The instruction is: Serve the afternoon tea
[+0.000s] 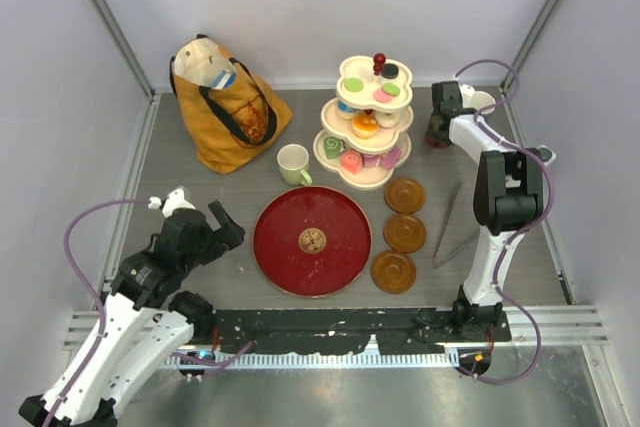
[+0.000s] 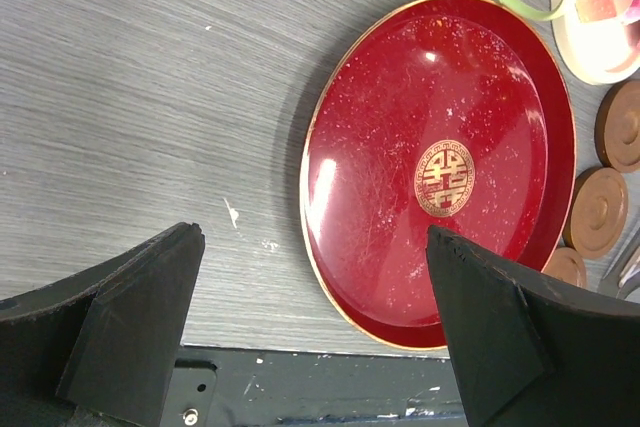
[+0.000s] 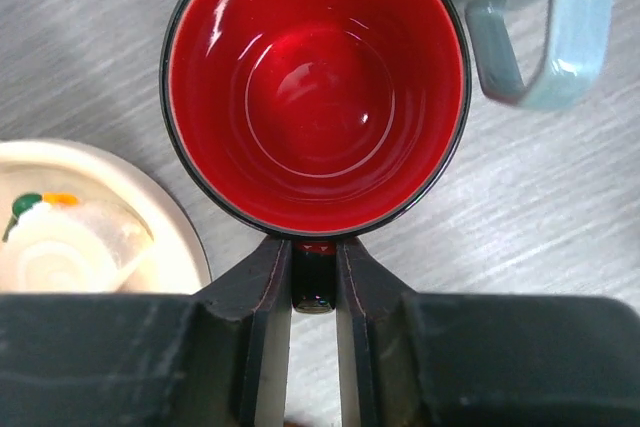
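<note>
I should keep carrying the upright red mug (image 3: 318,92) by its handle with my right gripper until the mug sits on the rearmost brown coaster (image 1: 405,195), which is free.
The red mug (image 3: 315,87) stands upright at the back right of the table, and my right gripper (image 3: 314,252) is shut on its dark handle (image 3: 314,282). From above, the right gripper (image 1: 440,125) covers most of that mug (image 1: 433,139). A grey-blue mug (image 3: 560,37) stands just beside it. The pale green mug (image 1: 293,163) stands behind the red tray (image 1: 280,247). Colourful pastries (image 1: 364,125) fill a cream three-tier stand (image 1: 328,151). My left gripper (image 1: 226,226) hangs open and holds nothing at the tray's left, over the near table edge (image 2: 312,237).
A mustard tote bag (image 1: 225,107) sits at the back left. Three brown coasters (image 1: 405,232) lie right of the tray, with metal tongs (image 1: 448,227) beyond them. The stand's bottom plate (image 3: 175,247) is close to the red mug's left. Walls enclose the table.
</note>
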Controlling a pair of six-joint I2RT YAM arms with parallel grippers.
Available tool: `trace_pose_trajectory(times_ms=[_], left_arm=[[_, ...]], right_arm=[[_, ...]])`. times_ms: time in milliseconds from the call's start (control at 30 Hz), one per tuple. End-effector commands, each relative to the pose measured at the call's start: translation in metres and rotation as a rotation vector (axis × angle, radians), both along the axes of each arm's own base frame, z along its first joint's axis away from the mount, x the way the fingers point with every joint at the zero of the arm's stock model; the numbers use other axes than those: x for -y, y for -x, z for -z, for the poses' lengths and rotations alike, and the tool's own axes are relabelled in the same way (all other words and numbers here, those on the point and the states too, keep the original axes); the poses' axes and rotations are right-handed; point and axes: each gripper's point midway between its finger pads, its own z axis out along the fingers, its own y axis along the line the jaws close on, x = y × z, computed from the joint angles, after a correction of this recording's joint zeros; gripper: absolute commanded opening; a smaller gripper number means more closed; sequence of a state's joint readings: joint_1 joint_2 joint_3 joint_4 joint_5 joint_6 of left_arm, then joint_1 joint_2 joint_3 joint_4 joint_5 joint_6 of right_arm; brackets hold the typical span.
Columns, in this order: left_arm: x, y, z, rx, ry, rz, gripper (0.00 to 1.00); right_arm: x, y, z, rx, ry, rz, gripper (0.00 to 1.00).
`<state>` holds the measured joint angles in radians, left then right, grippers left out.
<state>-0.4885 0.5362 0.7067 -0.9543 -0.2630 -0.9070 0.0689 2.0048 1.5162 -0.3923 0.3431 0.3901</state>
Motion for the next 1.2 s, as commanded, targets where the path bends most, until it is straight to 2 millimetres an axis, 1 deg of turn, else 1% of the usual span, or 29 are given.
trace_pose_trajectory(times_ms=[0, 33, 67, 100, 133, 167, 200, 233, 267, 300, 333, 367, 400, 433, 467, 500, 533, 567, 600, 633, 667, 700, 800, 1067, 1167], left_arm=[[-0.006, -0.002, -0.020, 0.067, 0.018, -0.032, 1.00], [-0.006, 0.000, -0.020, 0.067, 0.023, -0.030, 1.00], [-0.006, 0.001, -0.021, 0.071, 0.030, -0.030, 1.00], [-0.005, 0.002, -0.020, 0.072, 0.034, -0.029, 1.00], [-0.005, 0.002, -0.020, 0.076, 0.041, -0.029, 1.00], [-0.005, 0.004, -0.020, 0.076, 0.048, -0.028, 1.00], [-0.004, 0.004, -0.019, 0.077, 0.052, -0.024, 0.99], [-0.003, 0.005, -0.020, 0.080, 0.060, -0.017, 1.00], [-0.003, 0.007, -0.020, 0.080, 0.063, -0.014, 1.00], [-0.003, 0.008, -0.020, 0.080, 0.064, -0.012, 1.00], [-0.003, 0.009, -0.020, 0.077, 0.067, -0.013, 1.00], [-0.003, 0.011, -0.019, 0.075, 0.069, -0.010, 1.00], [-0.003, 0.011, -0.020, 0.077, 0.076, -0.012, 1.00], [-0.002, 0.013, -0.019, 0.079, 0.083, -0.008, 1.00], [-0.001, 0.014, -0.018, 0.078, 0.091, -0.005, 1.00], [0.000, 0.015, -0.018, 0.080, 0.101, -0.002, 1.00], [0.000, 0.016, -0.016, 0.076, 0.109, -0.006, 1.00], [0.001, 0.017, -0.013, 0.073, 0.121, -0.006, 1.00], [0.003, 0.018, -0.011, 0.068, 0.133, -0.004, 1.00], [0.005, 0.019, -0.009, 0.065, 0.143, 0.001, 1.00], [0.007, 0.020, -0.008, 0.061, 0.156, 0.007, 1.00], [0.009, 0.021, -0.005, 0.056, 0.164, 0.013, 0.99], [0.011, 0.024, -0.002, 0.041, 0.175, 0.019, 1.00], [0.006, 0.036, 0.004, -0.001, 0.188, -0.008, 1.00], [0.005, 0.039, 0.001, 0.006, 0.198, -0.014, 1.00]], right_arm=[[0.005, 0.011, -0.063, 0.136, 0.046, 0.002, 0.06], [0.004, 0.023, -0.073, 0.153, 0.055, -0.008, 0.06], [0.001, 0.028, -0.077, 0.163, 0.067, -0.012, 0.06], [0.000, 0.043, -0.082, 0.173, 0.072, -0.017, 0.06], [-0.005, 0.051, -0.099, 0.217, 0.066, -0.028, 0.06], [-0.007, 0.066, -0.085, 0.186, 0.062, -0.031, 0.06], [-0.014, 0.072, -0.100, 0.234, 0.057, -0.042, 0.06], [-0.015, 0.087, -0.084, 0.198, 0.060, -0.049, 0.06], [-0.022, 0.097, -0.092, 0.226, 0.049, -0.065, 0.06], [-0.024, 0.108, -0.082, 0.204, 0.044, -0.077, 0.06], [-0.032, 0.116, -0.088, 0.229, 0.029, -0.096, 0.06], [-0.038, 0.127, -0.077, 0.204, 0.012, -0.123, 0.06], [-0.044, 0.132, -0.086, 0.239, -0.002, -0.150, 0.06], [-0.050, 0.142, -0.076, 0.224, -0.015, -0.177, 0.06], [-0.058, 0.152, -0.077, 0.243, -0.023, -0.205, 0.06], [-0.065, 0.156, -0.077, 0.251, -0.027, -0.228, 0.06], [-0.067, 0.163, -0.079, 0.266, -0.034, -0.232, 0.06], [-0.071, 0.166, -0.085, 0.285, -0.041, -0.248, 0.06], [-0.073, 0.170, -0.080, 0.278, -0.041, -0.259, 0.06], [-0.078, 0.169, -0.087, 0.311, -0.048, -0.281, 0.06], [-0.080, 0.172, -0.081, 0.303, -0.055, -0.297, 0.06], [-0.083, 0.171, -0.082, 0.313, -0.056, -0.310, 0.06], [-0.089, 0.172, -0.073, 0.296, -0.051, -0.341, 0.06], [-0.110, 0.169, -0.057, 0.284, -0.061, -0.405, 0.06], [-0.111, 0.170, -0.050, 0.266, -0.052, -0.397, 0.06]])
